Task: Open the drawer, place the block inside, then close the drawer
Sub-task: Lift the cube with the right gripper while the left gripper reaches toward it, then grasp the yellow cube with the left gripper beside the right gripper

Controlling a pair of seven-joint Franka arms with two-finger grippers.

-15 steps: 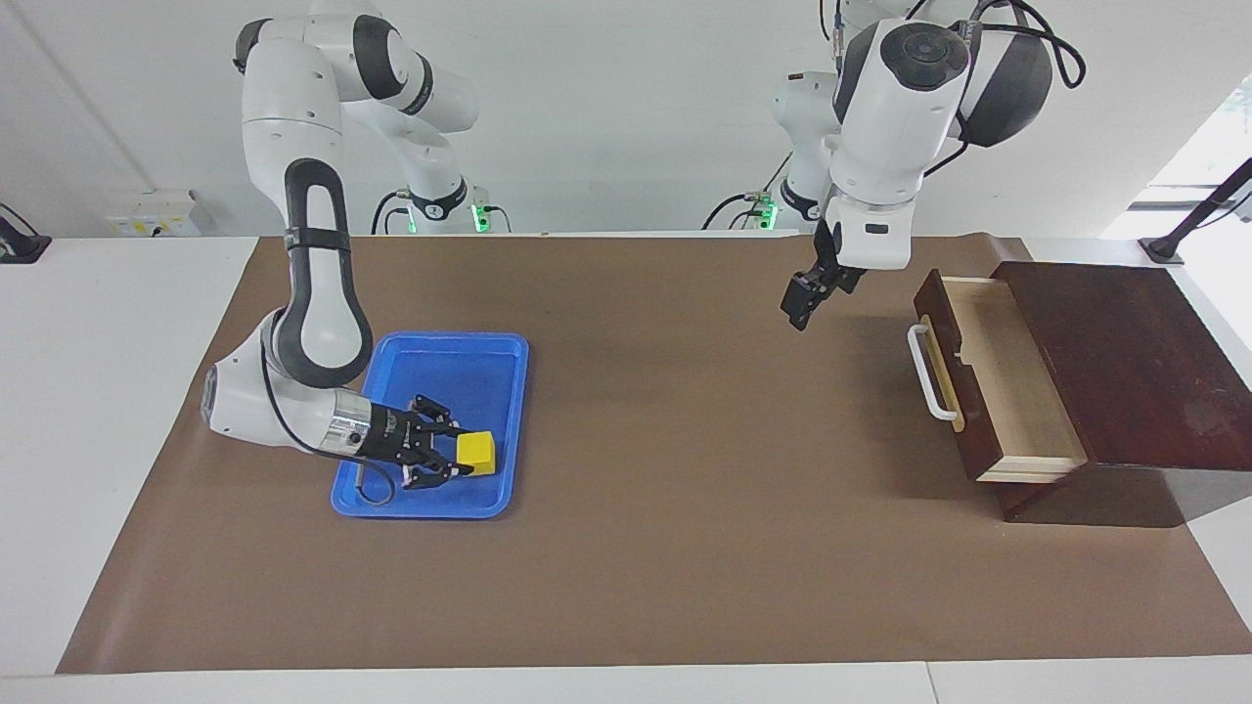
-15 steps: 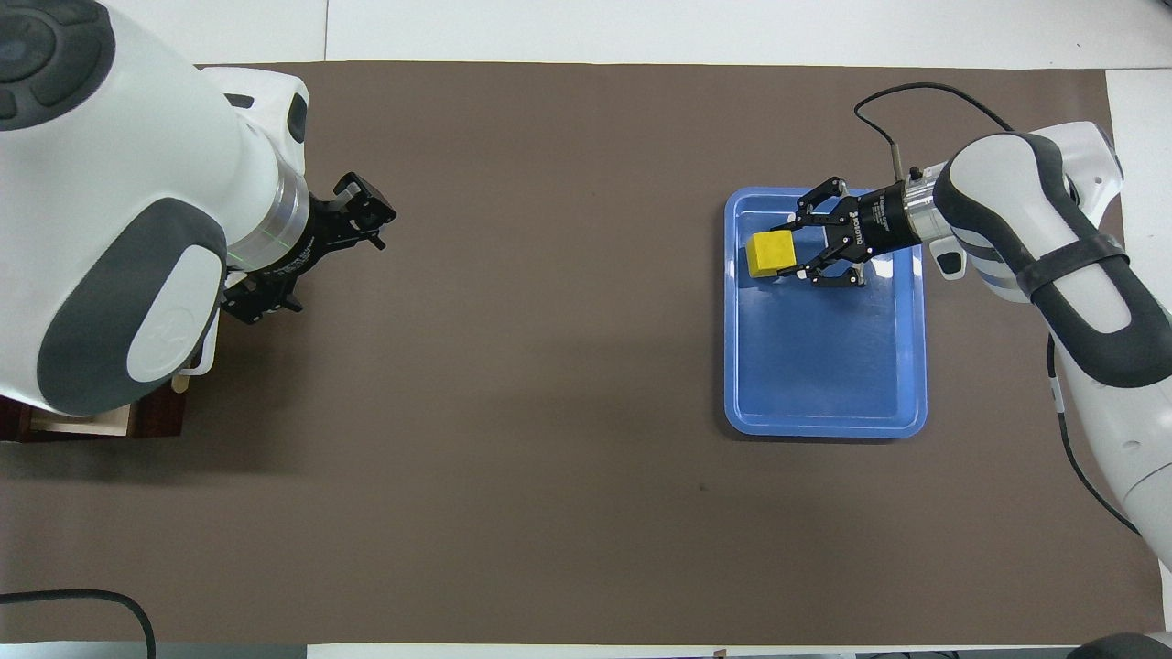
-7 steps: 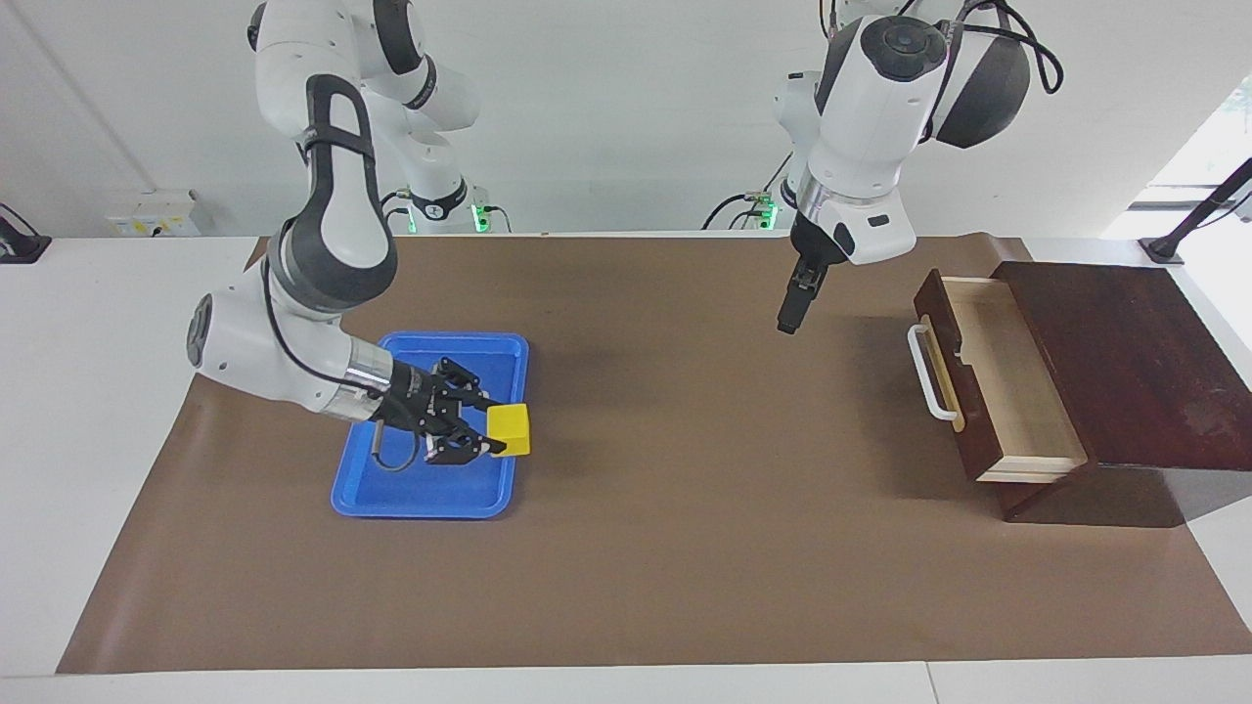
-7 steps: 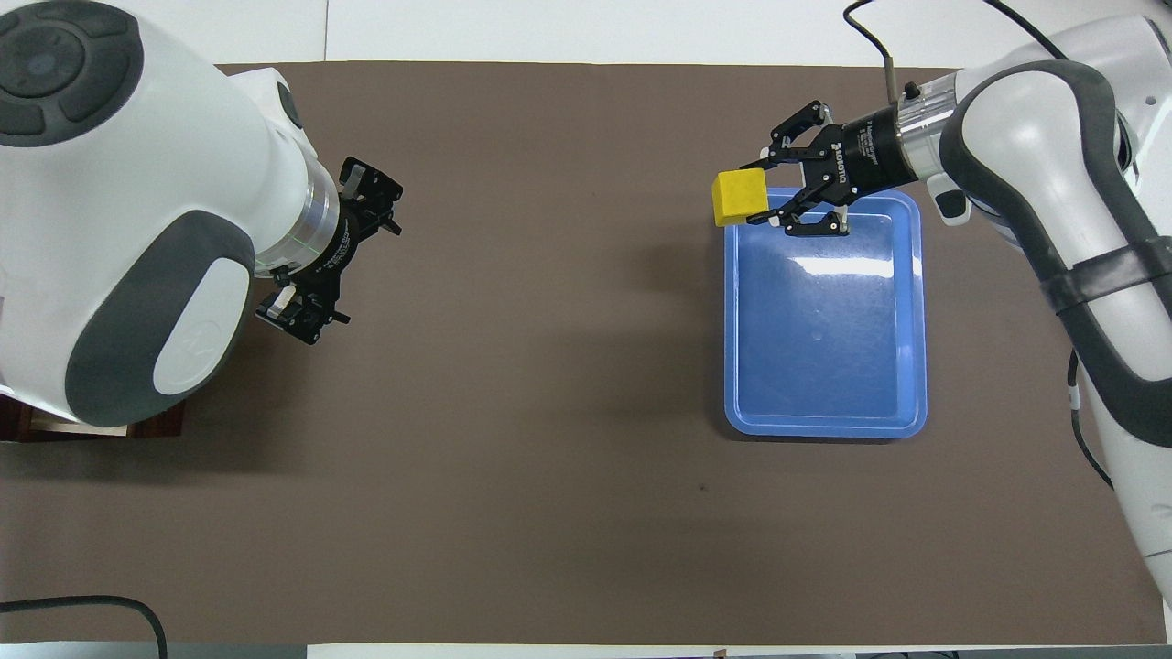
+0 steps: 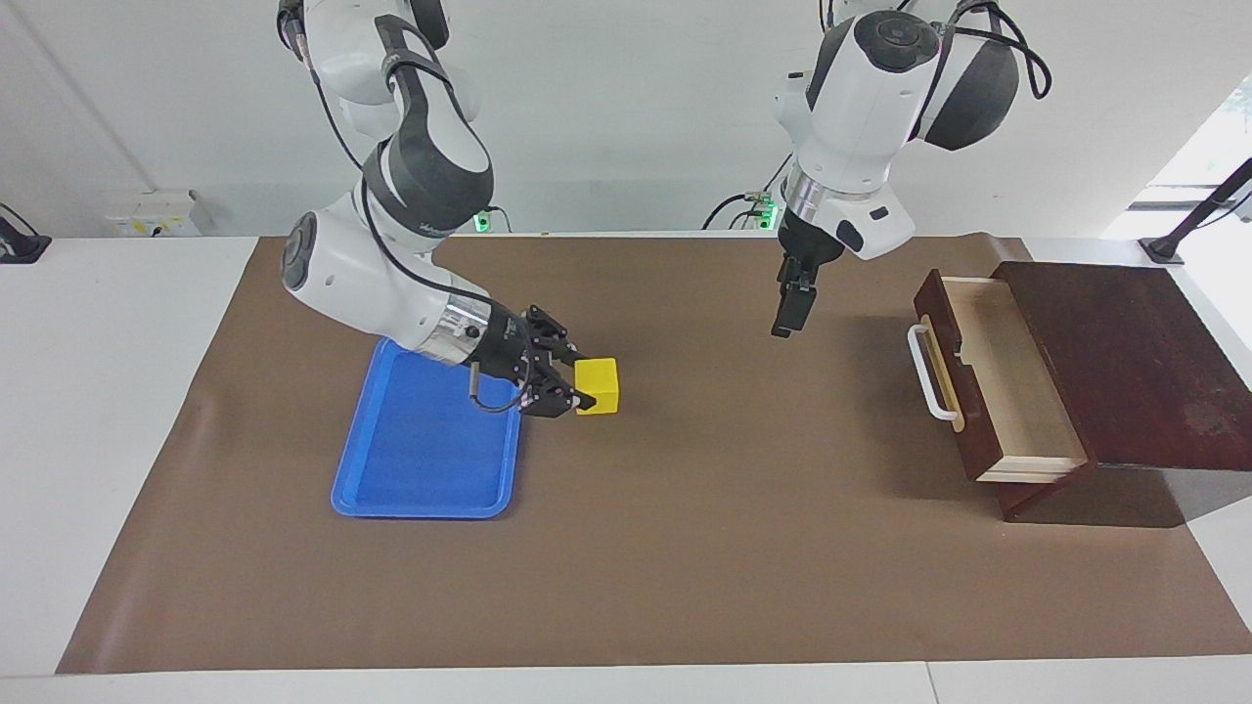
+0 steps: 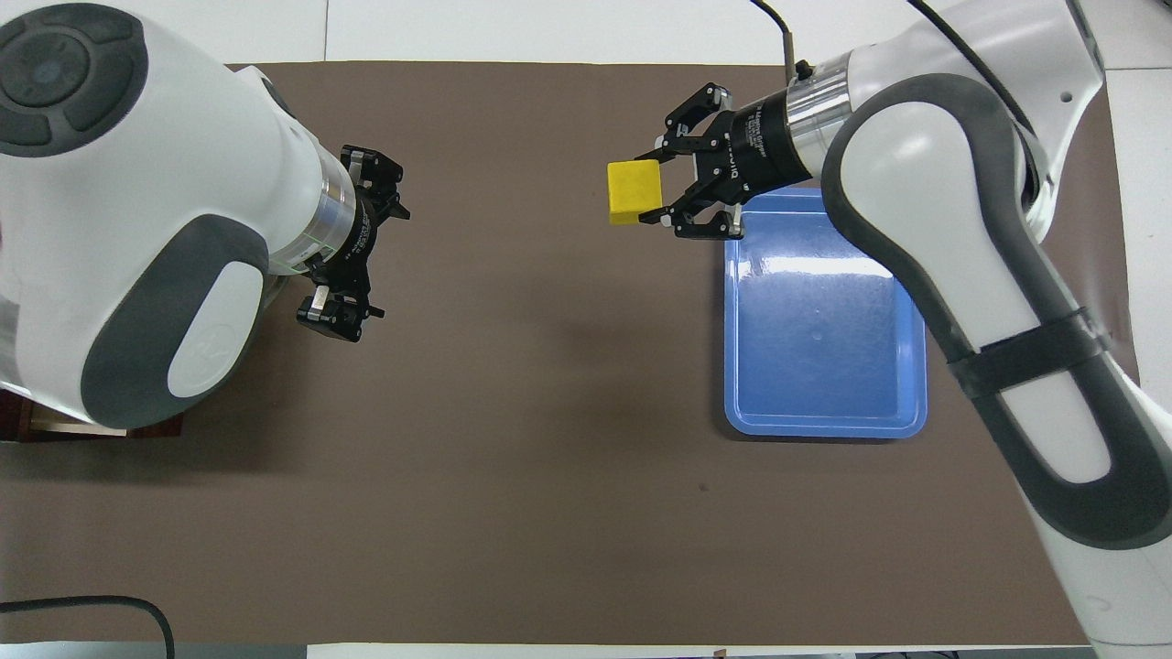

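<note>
The small yellow block (image 6: 634,192) is shorter than the drawer's pale inner strip (image 6: 79,427), so the block will fit down inside when I lower it.
The small yellow block (image 5: 598,385) (image 6: 634,190) is held in my right gripper (image 5: 583,390) (image 6: 652,188), which is shut on it. It hangs over the brown mat just off the blue tray's edge, on the side toward the left arm's end of the table. The dark reddish-brown drawer (image 5: 993,376) stands pulled out, with its pale wood interior showing and its white bar handle (image 5: 927,373) facing the tray. In the overhead view my left arm hides all but a corner of the drawer (image 6: 151,424). My left gripper (image 5: 788,313) (image 6: 362,245) is open and empty, raised over the mat beside the drawer's front.
The flat blue tray (image 5: 421,460) (image 6: 824,366) lies empty on the brown mat (image 5: 685,548) toward the right arm's end. The drawer's wedge-like box (image 5: 1125,362) sits at the left arm's end. Bare mat lies between tray and drawer.
My right gripper has lifted the block out of the tray and carried it off the tray's edge toward the drawer. My left gripper has turned and shifted slightly away from the drawer.
</note>
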